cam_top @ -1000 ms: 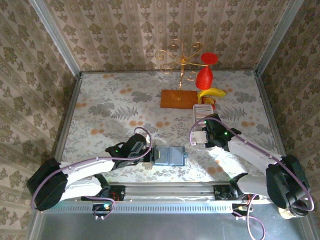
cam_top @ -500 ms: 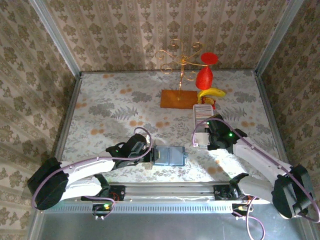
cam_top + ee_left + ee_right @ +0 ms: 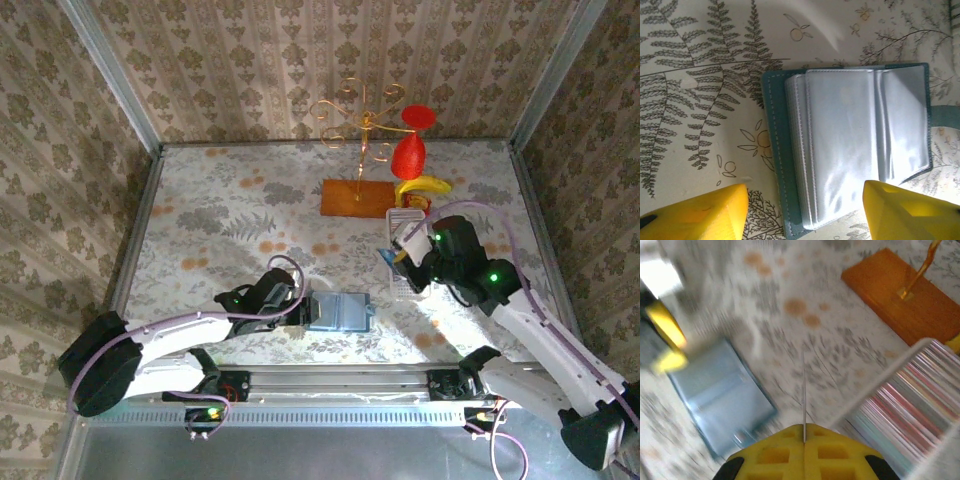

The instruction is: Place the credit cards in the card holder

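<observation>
Next, I close my left gripper further onto the card holder's stitched edge [image 3: 781, 170] before the card slides in, because my left gripper's finger reaches near the clear sleeve's opening [image 3: 875, 150].
The teal card holder [image 3: 337, 312] lies open near the table's front edge, its clear sleeves [image 3: 855, 145] facing up. My left gripper [image 3: 303, 305] is open at the holder's left end; one yellow finger [image 3: 695, 212] is over the table beside the holder and the other [image 3: 910, 212] is over its pages. My right gripper [image 3: 393, 255] hangs above the white tray [image 3: 402, 288] and is shut on one thin credit card [image 3: 804, 390], seen edge-on. More credit cards [image 3: 910, 405] stand packed in the tray. In the right wrist view the card holder [image 3: 720, 395] is blurred, lower left.
A gold wire stand rises from an orange wooden base [image 3: 357, 197] behind the tray. A red object [image 3: 408, 155] and a yellow one [image 3: 422, 186] sit at the back right. Patterned walls close in the table on three sides.
My right gripper has closed on a card and lifted it out of the tray, the arm rising and swinging right. The left jaws have spread wider at the holder.
</observation>
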`<state>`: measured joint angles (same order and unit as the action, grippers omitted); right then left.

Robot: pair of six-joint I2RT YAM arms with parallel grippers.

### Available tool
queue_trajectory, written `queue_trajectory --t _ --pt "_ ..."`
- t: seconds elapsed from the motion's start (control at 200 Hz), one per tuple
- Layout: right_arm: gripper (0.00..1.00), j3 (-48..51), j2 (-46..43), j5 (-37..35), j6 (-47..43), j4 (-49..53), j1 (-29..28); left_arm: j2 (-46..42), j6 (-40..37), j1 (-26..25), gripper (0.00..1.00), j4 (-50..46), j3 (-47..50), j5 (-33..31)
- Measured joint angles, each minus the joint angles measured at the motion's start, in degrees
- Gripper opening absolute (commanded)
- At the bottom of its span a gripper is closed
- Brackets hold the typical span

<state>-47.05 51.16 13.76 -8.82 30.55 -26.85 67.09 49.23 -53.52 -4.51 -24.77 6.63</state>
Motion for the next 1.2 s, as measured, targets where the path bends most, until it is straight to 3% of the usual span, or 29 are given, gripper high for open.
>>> queue_trajectory --t 0.09,0.19,0.375,0.64,0.815,1.2 --pt "0.00 5.2 -0.5 2.8 19.8 -10.5 -2.4 1.5 0.0 0.0 0.63 0.0 0.0 0.0" --pt "0.00 13.5 2.0 2.3 39.2 -20.8 -9.3 2.8 0.0 -0.1 0.63 0.0 -0.1 0.1" --pt "0.00 18.0 11.7 -0.5 58.1 -27.6 -18.6 4.2 0.0 -0.6 0.60 0.1 -1.8 0.0" --pt "0.00 20.9 17.3 -3.9 67.3 -35.6 -19.5 7.4 0.0 -1.4 0.53 0.4 -3.1 -0.3" --pt "0.00 20.6 20.5 -4.6 68.7 -37.5 -19.5 8.6 0.0 -1.5 0.44 -0.3 -3.8 -1.4" --pt "0.00 20.5 24.1 -4.6 70.8 -41.4 -19.5 8.7 0.1 -1.5 0.35 -1.1 -3.8 -2.4"
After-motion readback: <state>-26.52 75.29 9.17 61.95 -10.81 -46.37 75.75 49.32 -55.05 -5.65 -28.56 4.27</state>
